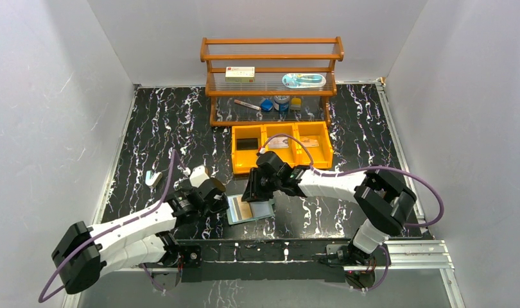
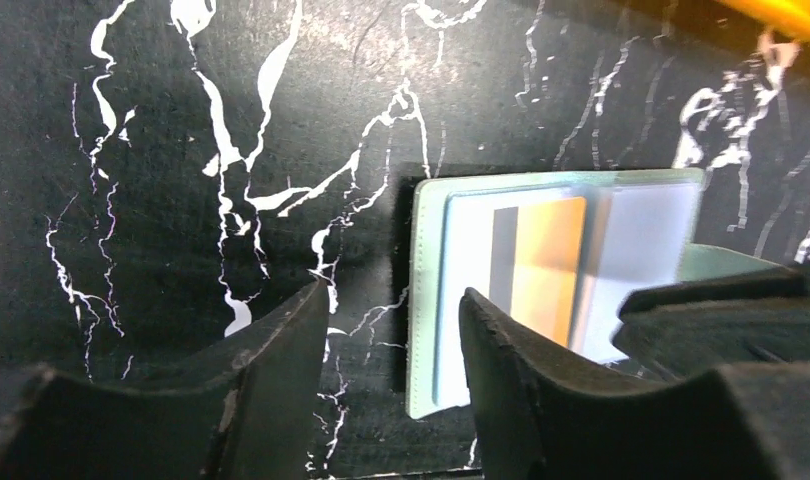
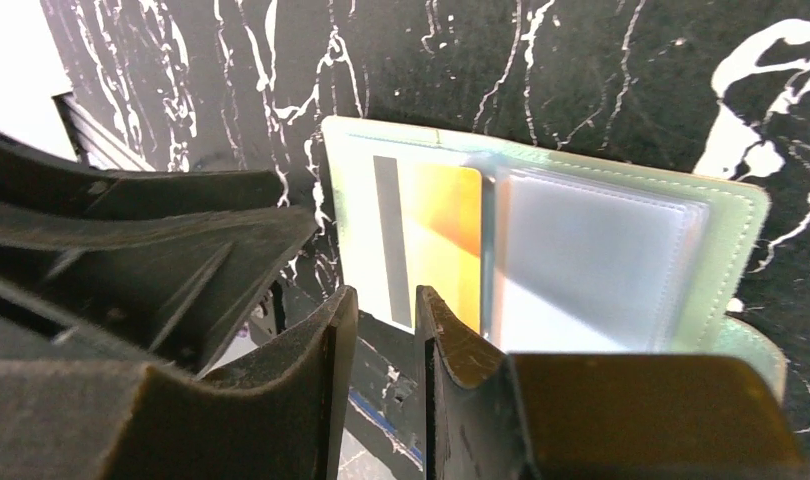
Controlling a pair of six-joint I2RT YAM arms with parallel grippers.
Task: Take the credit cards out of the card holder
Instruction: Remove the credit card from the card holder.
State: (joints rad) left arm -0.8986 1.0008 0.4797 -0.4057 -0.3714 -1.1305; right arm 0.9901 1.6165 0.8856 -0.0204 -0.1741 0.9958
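I should keep the card holder's edge [image 1: 231,211] still before my right gripper slides the credit card [image 1: 244,208] out, because that edge lies loose at my open left gripper.
The card holder [image 1: 260,210] lies open and flat on the black marbled table between my two grippers, its pale pockets facing up [image 2: 631,230] [image 3: 601,260]. An orange-tan credit card [image 2: 549,262] [image 3: 449,235] with a dark stripe sits in its left pocket, partly slid out. My left gripper [image 2: 393,305] [image 1: 223,200] is open at the holder's left edge, whose near corner shows between the fingers. My right gripper [image 3: 384,298] [image 1: 255,194] hovers over the holder's far edge, its jaws a narrow gap apart with nothing between them.
An orange three-compartment bin [image 1: 282,160] stands just behind the right gripper, with a dark card [image 1: 247,144] and other flat cards in it. A wooden rack [image 1: 270,58] at the back holds a white box [image 1: 239,74] and small items. A small white object [image 1: 154,178] lies at the left.
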